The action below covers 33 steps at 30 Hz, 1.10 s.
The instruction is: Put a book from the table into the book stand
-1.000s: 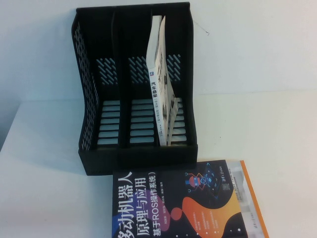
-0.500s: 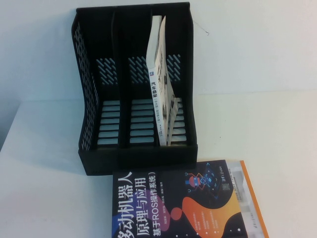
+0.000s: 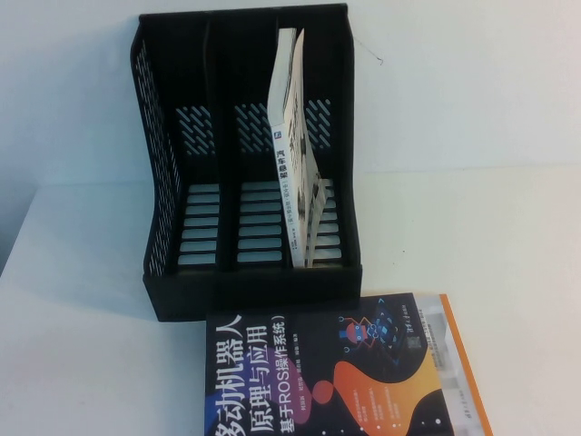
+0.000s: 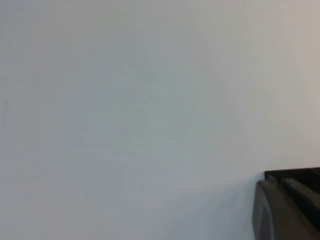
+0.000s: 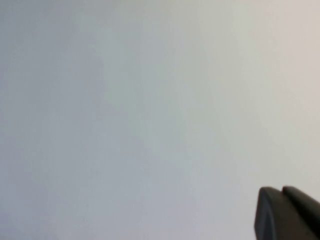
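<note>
The dark book lies flat over the white book (image 3: 434, 354), so next my right gripper pushes the dark book toward my left gripper, which should take its left page edge (image 3: 207, 377).
The dark book (image 3: 318, 377) with the big white title and orange, pink and purple shapes lies flat on the white table (image 3: 82, 345), just in front of the black book stand (image 3: 172, 163). No gripper touches it. Neither arm shows in the high view. In the left wrist view my left gripper (image 4: 280, 183) hangs over bare white surface, fingers pressed together and holding nothing; a dark edge (image 4: 300, 174) sits behind it, and I cannot tell what it is. My right gripper (image 5: 281, 190) is likewise shut and empty over white surface.
A thin white-spined book (image 3: 292, 136) leans upright in the stand's right compartment; the left and middle compartments hold nothing. A white book with an orange border (image 3: 458, 363) lies under the dark book, jutting out to the right.
</note>
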Tool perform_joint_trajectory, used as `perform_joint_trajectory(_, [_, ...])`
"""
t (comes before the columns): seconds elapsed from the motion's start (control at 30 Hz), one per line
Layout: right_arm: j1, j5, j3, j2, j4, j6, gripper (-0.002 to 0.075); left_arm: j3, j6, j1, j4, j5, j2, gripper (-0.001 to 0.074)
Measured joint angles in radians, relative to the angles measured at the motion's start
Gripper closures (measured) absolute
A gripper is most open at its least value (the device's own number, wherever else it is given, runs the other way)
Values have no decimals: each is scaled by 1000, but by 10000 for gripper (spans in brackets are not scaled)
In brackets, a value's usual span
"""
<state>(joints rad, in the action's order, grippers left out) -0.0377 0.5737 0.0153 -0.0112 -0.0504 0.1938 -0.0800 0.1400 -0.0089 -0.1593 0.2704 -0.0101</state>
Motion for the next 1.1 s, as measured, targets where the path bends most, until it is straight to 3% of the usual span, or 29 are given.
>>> perform_joint_trajectory(0.27, [0,-574,-272,13,3,-12,728,-275,73,0,0,-338,38,738])
perform_joint_trajectory(0.53, [0,-966,-552,291,3,-14,728,-454,89,0,-4,-727,308,738])
perform_joint_trajectory(0.73, [0,-1042,-632,560,18,-14,728,-481,187,0,-133,-861,506,738])
perform_joint_trajectory(0.87, [0,-1017,-634,705,140,-33,728,-481,241,0,-240,-863,578,738])
perform_joint_trajectory(1.1, [0,-1156,-641,1011,499,-439,728,-483,287,0,-387,-907,763,738])
